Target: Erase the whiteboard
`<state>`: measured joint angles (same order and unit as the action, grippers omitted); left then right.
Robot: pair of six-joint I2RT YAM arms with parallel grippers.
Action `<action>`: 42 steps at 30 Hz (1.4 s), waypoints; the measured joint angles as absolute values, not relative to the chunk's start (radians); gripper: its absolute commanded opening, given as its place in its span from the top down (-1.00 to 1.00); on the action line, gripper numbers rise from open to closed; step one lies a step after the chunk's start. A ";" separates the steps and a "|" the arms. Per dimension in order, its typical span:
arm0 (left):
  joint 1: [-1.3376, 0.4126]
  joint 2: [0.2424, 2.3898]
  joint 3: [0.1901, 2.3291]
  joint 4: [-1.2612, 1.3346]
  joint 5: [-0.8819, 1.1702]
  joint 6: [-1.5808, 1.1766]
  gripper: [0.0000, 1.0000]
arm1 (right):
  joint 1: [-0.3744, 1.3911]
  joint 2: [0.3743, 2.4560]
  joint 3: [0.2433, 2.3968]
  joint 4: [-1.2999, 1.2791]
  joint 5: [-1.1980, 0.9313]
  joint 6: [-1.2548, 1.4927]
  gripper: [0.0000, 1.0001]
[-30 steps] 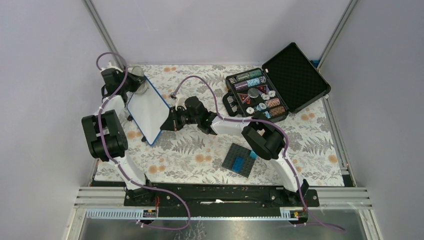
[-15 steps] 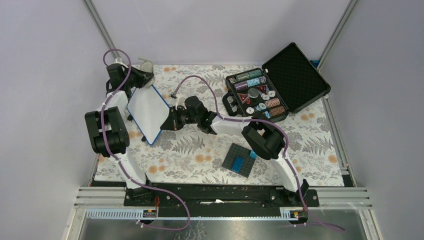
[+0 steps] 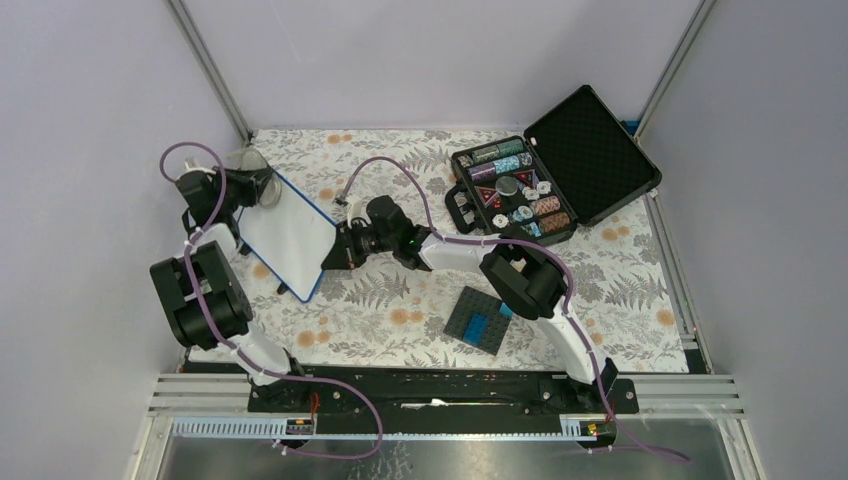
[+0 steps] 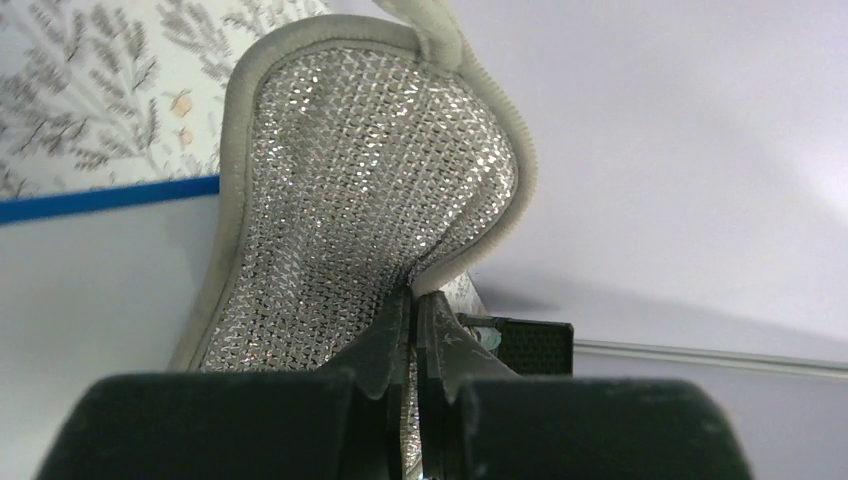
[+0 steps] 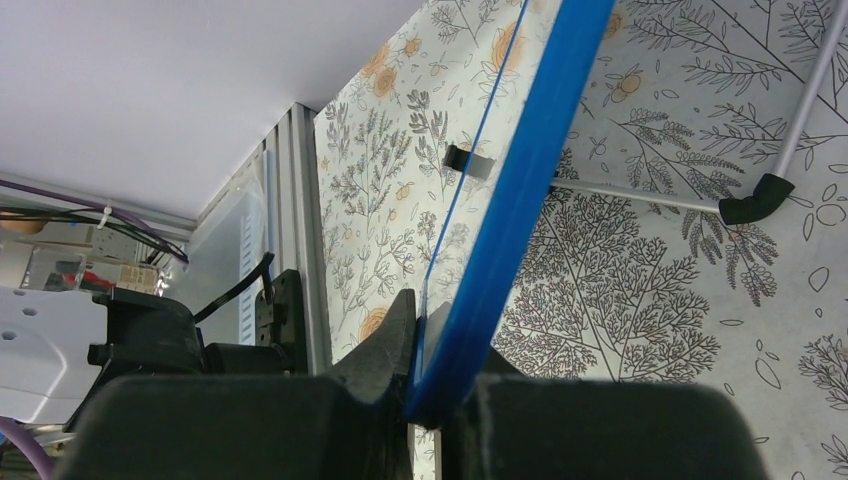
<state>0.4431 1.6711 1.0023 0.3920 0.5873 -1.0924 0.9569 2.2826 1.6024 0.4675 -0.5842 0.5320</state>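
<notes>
The eraser pad sticks out past the whiteboard's far corner (image 3: 268, 178), so next my left gripper pulls the pad back down over the whiteboard's white surface (image 3: 265, 228).
The whiteboard (image 3: 288, 233), white with a thin blue rim, is held tilted above the table at the left. My right gripper (image 3: 335, 250) is shut on its right edge; in the right wrist view the blue rim (image 5: 520, 190) runs between the fingers. My left gripper (image 3: 252, 187) is shut on a silvery mesh eraser pad (image 4: 350, 210) with a grey border, at the board's far left corner. In the left wrist view the pad lies against the white board surface (image 4: 90, 290). No writing shows on the board.
An open black case (image 3: 555, 180) with poker chips stands at the back right. A dark grey studded plate (image 3: 478, 320) with blue bricks lies near the front centre. The board's silver stand legs (image 5: 745, 205) with black rubber feet hang over the floral tablecloth. Walls close in on the left and back.
My left arm has swung left and nearer, carrying the pad from beyond the board's far edge to its far left corner. The board has shifted slightly left with the right gripper.
</notes>
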 measured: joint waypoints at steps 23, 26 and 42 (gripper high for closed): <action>0.467 1.553 0.858 0.278 0.501 -1.128 1.00 | 0.966 2.283 1.605 0.456 -0.594 0.537 1.00; 0.468 1.654 0.996 0.257 0.464 -1.104 1.00 | 0.966 2.283 1.605 0.457 -0.595 0.537 1.00; 0.387 1.557 0.829 0.414 0.325 -1.138 1.00 | 0.968 2.280 1.592 0.476 -0.595 0.554 1.00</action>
<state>0.3866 1.5566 0.8291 0.4137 0.3248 -1.1381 0.9684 2.2795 1.5925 0.4763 -0.5949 0.5545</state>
